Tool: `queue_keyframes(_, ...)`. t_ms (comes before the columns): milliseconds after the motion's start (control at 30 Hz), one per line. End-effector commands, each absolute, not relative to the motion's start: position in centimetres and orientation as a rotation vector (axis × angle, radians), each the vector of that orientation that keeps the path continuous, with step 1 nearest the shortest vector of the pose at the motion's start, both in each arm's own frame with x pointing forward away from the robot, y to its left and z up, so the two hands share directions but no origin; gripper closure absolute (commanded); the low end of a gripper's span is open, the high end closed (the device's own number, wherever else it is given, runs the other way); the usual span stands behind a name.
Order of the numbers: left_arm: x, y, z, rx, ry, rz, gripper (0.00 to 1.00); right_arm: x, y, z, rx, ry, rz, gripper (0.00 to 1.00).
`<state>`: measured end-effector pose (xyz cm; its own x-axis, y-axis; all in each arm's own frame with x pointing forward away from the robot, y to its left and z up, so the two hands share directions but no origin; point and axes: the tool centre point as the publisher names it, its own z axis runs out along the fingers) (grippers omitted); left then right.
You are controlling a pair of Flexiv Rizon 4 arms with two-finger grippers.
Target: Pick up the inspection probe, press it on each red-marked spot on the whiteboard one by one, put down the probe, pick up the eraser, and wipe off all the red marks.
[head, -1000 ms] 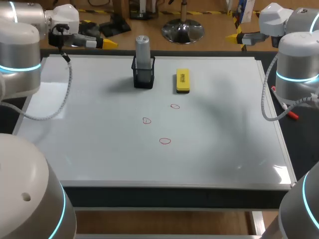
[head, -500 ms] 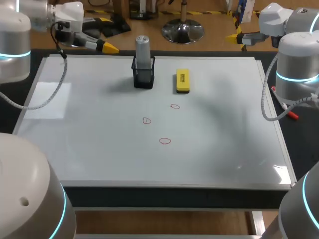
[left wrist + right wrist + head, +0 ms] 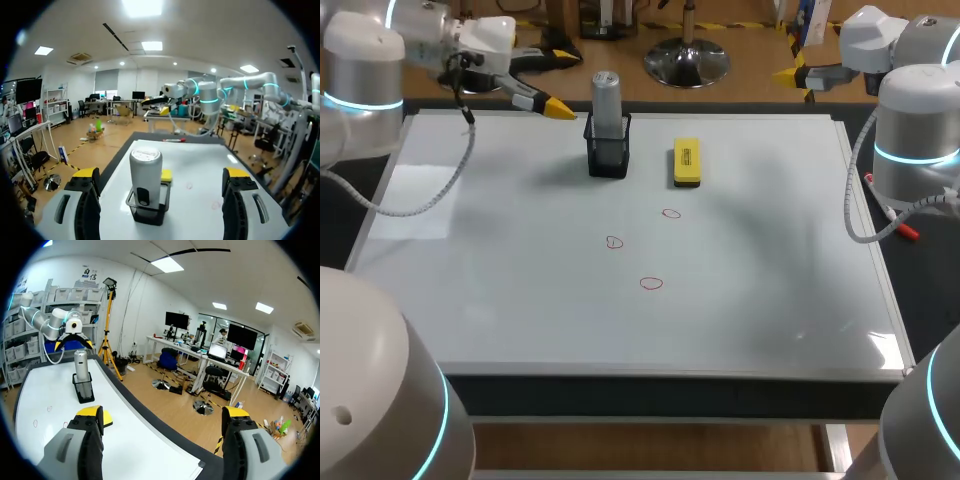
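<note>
The silver cylinder [image 3: 607, 100] is narrower than the black holder's open rim [image 3: 626, 120], so the cylinder will slide out and the holder will stay standing when I lift.
The grey cylindrical probe [image 3: 606, 98] stands upright in a black holder [image 3: 608, 152] at the far middle of the whiteboard [image 3: 500, 290]. A yellow eraser [image 3: 687, 163] lies just right of it. Three small red circles [image 3: 671, 213] [image 3: 614, 242] [image 3: 651, 284] sit mid-board. My left gripper [image 3: 560, 82] is open, level with the probe and just left of it; in the left wrist view the probe [image 3: 145, 167] stands ahead between the open fingers [image 3: 86, 200], untouched. My right gripper [image 3: 798, 68] hangs open past the far right corner, empty, with probe [image 3: 81, 365] and eraser [image 3: 106, 416] well ahead.
A red marker pen [image 3: 905, 230] lies off the whiteboard's right edge beside my right arm. The board's near half holds nothing but the red marks.
My left gripper has swung rightward along the far edge of the board, a short way closer to the probe. The right arm has kept still.
</note>
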<state>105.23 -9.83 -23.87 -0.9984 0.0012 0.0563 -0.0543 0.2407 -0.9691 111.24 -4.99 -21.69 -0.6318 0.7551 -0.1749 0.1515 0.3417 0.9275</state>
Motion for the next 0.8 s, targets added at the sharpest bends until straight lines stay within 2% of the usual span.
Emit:
queue_keyframes(33,105.9,-10.7,-24.9,0.015,-2.403,1.908,0.00,111.3,-5.0,-21.7,0.789,2.007,1.296,0.00)
queue_keyframes(800,108.1,-15.4,-28.3,0.055,-2.327,1.956,0.00,111.3,-5.0,-21.7,0.789,2.007,1.296,0.00)
